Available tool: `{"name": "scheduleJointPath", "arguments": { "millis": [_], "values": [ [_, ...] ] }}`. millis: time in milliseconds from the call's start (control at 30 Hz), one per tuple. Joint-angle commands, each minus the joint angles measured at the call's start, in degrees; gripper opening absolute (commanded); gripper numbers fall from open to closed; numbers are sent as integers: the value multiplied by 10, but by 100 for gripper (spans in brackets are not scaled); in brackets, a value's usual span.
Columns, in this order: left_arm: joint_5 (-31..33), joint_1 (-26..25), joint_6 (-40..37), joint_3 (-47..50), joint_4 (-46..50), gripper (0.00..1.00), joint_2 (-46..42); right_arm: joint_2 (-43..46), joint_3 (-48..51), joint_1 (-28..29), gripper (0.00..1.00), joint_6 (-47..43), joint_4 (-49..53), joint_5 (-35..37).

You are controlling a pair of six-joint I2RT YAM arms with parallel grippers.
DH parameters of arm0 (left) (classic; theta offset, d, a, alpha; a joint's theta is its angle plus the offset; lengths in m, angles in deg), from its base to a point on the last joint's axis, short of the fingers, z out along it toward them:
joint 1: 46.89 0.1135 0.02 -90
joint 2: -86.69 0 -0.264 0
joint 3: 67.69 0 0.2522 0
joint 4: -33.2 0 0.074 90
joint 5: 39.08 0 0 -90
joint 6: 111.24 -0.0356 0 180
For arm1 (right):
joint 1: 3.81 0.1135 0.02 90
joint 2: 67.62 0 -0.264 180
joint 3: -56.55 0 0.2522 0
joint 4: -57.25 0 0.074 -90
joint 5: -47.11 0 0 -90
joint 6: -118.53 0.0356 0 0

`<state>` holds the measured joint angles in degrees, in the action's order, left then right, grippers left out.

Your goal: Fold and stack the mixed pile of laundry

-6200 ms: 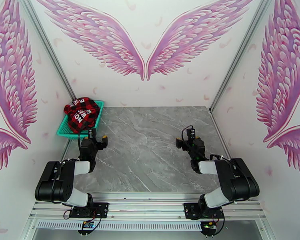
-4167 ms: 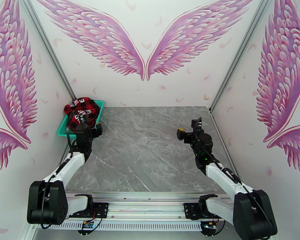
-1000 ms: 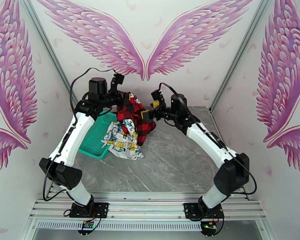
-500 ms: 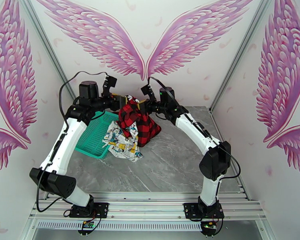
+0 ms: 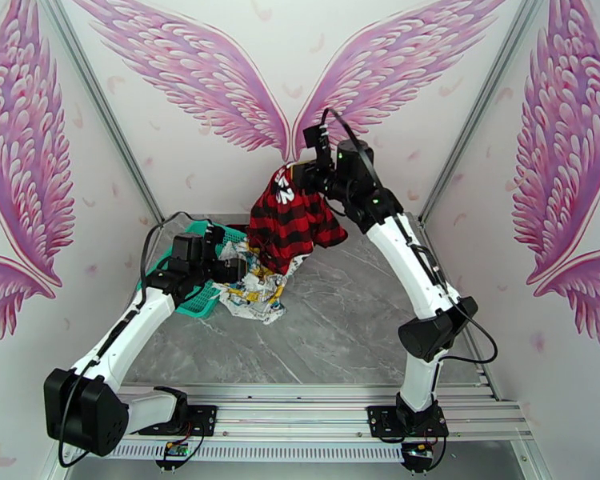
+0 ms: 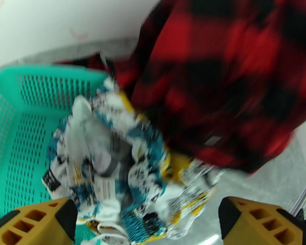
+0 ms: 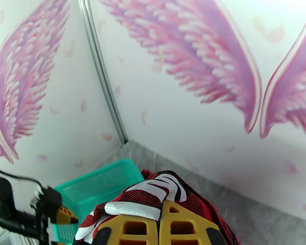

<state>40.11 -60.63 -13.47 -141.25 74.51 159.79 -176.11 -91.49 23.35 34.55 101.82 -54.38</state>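
The robot's right gripper is holding the plaid garment raised off the white garment, so the left gripper should go on moving over the white garment before its fingers close there.
My right gripper (image 5: 298,176) is raised high near the back wall, shut on the red-and-black plaid garment (image 5: 288,222), which hangs from it. In the right wrist view the shut fingers (image 7: 159,219) pinch the plaid cloth (image 7: 145,197) by its white lettering. The white cartoon-print garment (image 5: 252,294) lies crumpled on the table, partly against the basket. My left gripper (image 5: 238,270) hovers low just above it, open. In the left wrist view its yellow fingertips (image 6: 34,221) stand wide apart, with the white garment (image 6: 112,172) below and the plaid cloth (image 6: 234,78) hanging behind.
A teal mesh basket (image 5: 190,291) sits upright at the left of the grey marble table (image 5: 356,314), under my left arm. Walls close the table in at the back and on both sides.
My right gripper shut on the plaid garment and lifted it up toward the back wall. My left gripper let go of it, opened and dropped down to the white garment by the basket.
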Motion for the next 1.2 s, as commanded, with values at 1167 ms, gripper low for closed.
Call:
{"name": "scheduleJointPath", "arguments": {
  "millis": [1167],
  "values": [
    [224,-291,-104,-316,75,87,504,258,576,-181,0,132,154,415]
  ]
}}
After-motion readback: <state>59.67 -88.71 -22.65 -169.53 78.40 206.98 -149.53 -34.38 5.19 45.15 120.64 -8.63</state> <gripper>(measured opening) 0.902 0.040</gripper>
